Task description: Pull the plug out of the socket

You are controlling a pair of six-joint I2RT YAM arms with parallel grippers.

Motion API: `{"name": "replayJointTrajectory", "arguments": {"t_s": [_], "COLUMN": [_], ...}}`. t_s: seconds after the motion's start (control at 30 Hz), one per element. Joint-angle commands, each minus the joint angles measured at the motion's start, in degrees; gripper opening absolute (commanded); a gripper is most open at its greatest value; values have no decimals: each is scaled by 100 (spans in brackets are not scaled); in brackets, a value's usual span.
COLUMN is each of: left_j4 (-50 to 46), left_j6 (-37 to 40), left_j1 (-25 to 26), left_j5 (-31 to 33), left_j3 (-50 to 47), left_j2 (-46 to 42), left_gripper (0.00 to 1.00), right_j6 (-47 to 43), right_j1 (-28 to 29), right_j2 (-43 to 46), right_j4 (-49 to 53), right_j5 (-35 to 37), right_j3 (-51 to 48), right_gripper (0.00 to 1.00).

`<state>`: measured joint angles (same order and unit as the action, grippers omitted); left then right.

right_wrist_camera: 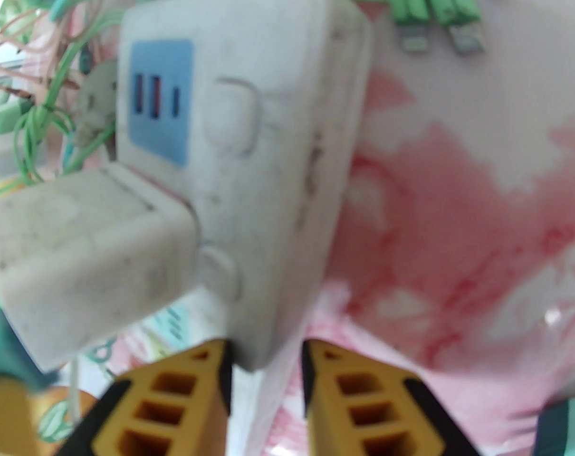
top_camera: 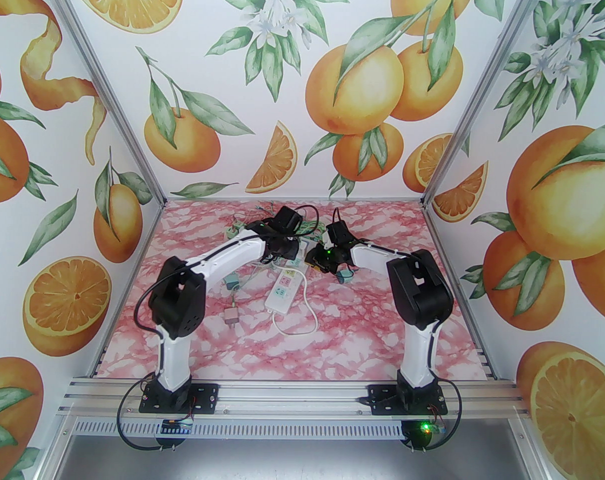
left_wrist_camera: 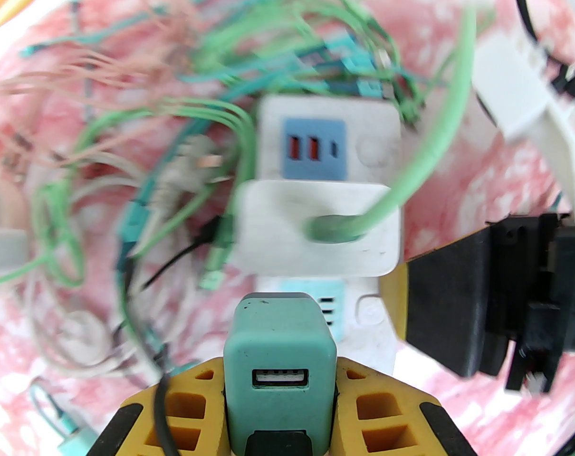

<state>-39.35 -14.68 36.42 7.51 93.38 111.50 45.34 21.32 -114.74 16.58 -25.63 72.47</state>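
Note:
With the teal plug square in its fingers and my right gripper steadying the strip, my left gripper next carries the freed plug away and releases it in open space alongside.
A teal USB charger plug (left_wrist_camera: 280, 349) sits between the yellow fingers of my left gripper (left_wrist_camera: 280, 397), which is shut on it. The plug hangs over the pale teal panel of the white socket strip (left_wrist_camera: 325, 117). Whether its prongs are still in the socket is hidden. A white adapter (left_wrist_camera: 316, 226) with a green cable is plugged in just beyond. My right gripper (right_wrist_camera: 266, 387) is shut across the long edge of the socket strip (right_wrist_camera: 268, 159). Both grippers meet at the far middle of the table: left gripper (top_camera: 293, 248), right gripper (top_camera: 316, 262).
A tangle of green, teal and pink cables (left_wrist_camera: 183, 64) lies beyond the strip. The white socket strip (top_camera: 284, 290) with its looping cord rests mid-table. Loose chargers lie at the left (top_camera: 231, 282), (top_camera: 231, 316) and right (top_camera: 346, 274). Metal posts frame the table's corners.

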Motion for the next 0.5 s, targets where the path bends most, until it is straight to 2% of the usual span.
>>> {"name": "replayJointTrajectory", "arguments": {"t_s": [0.0,0.1,0.47], "left_j4": [21,207,1182], "left_j6": [-133,-314,-1154], "left_j1": [-166,-392,-1152], "left_j5": [-90,-232,-1663], "left_j3": [-278,-602,-2328], "left_j2": [-569,-933,-2058], "left_gripper": [11,12,13], "right_j6": [-122,-133,-95], "right_j1": [8,12,20], "right_j2": [110,169,264], "right_j4": [668,681,653], "right_j5": [361,368,389], "right_j3": [-94,-93,-189], "right_gripper": [31,32,33]}}
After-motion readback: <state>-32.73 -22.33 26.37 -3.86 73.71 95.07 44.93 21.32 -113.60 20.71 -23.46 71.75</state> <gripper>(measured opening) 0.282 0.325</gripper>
